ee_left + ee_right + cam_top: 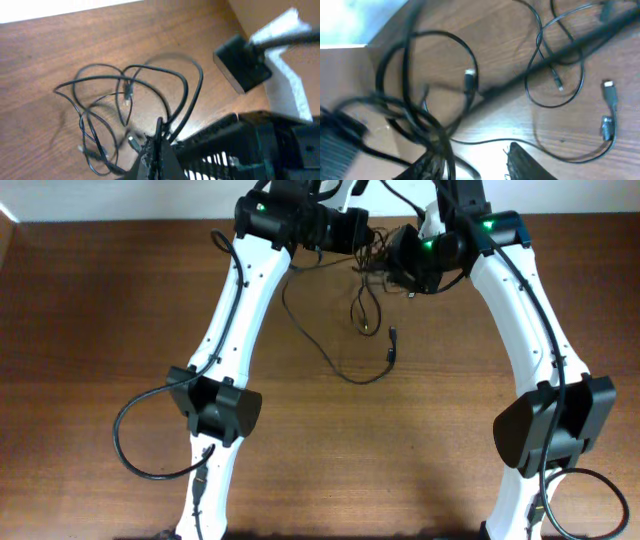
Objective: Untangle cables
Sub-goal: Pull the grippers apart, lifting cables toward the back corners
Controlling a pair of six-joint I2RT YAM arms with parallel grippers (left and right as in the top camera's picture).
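Note:
The strands of cable that my left gripper holds still run in loops into the clump (369, 264) next to my right gripper. My left gripper should pull away over the empty wood (115, 305) to get them apart.
The cables are thin black wires with small plug ends. In the overhead view they form a knotted clump (372, 264) at the far middle of the table, and loose strands trail toward me. My left gripper (362, 230) sits at the clump's left side. In the left wrist view its fingers (158, 150) are closed on strands that fan out in loops (125, 95). My right gripper (398, 258) is at the clump's right side. Its fingers (475, 161) stand apart, a bunch of wires (427, 125) lies over the left finger, and more loops (555, 75) lie on the wood.
The table's far edge and a white wall are just behind both grippers. A long strand loops out to a low point (352, 377) on the wood. Thick arm cables loop at the front left (125, 442) and front right (600, 480). The right arm's black block (241, 62) is close to the left gripper.

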